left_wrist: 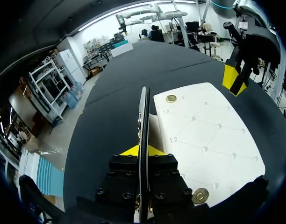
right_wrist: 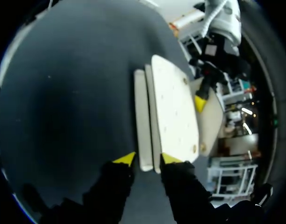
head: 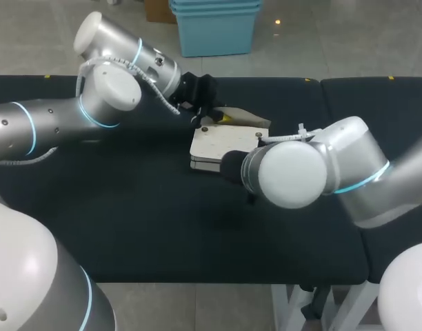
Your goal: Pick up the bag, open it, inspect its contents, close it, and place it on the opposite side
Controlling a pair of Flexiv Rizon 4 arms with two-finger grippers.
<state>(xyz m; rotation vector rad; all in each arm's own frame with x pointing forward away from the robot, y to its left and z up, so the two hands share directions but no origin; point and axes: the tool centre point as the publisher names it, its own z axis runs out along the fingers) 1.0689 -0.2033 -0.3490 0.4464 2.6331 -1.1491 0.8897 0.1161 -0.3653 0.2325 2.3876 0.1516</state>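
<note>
I can see metal snaps (head: 204,129) on the bag's side next to the lifted flap (head: 247,118), so I expect the flap to fold over them and stay down when I close it.
The white quilted bag (head: 221,146) lies flat mid-table, and its flap (head: 242,117) is lifted at the far side. My left gripper (head: 201,118) is shut on the flap's edge. In the left wrist view that flap (left_wrist: 143,116) runs edge-on between the fingers of my left gripper (left_wrist: 143,151), beside the bag's face (left_wrist: 208,140) with its metal snaps. My right gripper (right_wrist: 147,159) stands open at the bag's (right_wrist: 173,102) near end, two thin layers' ends lying between its spread yellow tips. In the head view my right arm's wrist (head: 294,172) hides that gripper.
The black-covered table (head: 128,207) stretches to either side of the bag. A seam (head: 326,103) separates a second table section at the right. Both arms cross over the middle, close to the bag.
</note>
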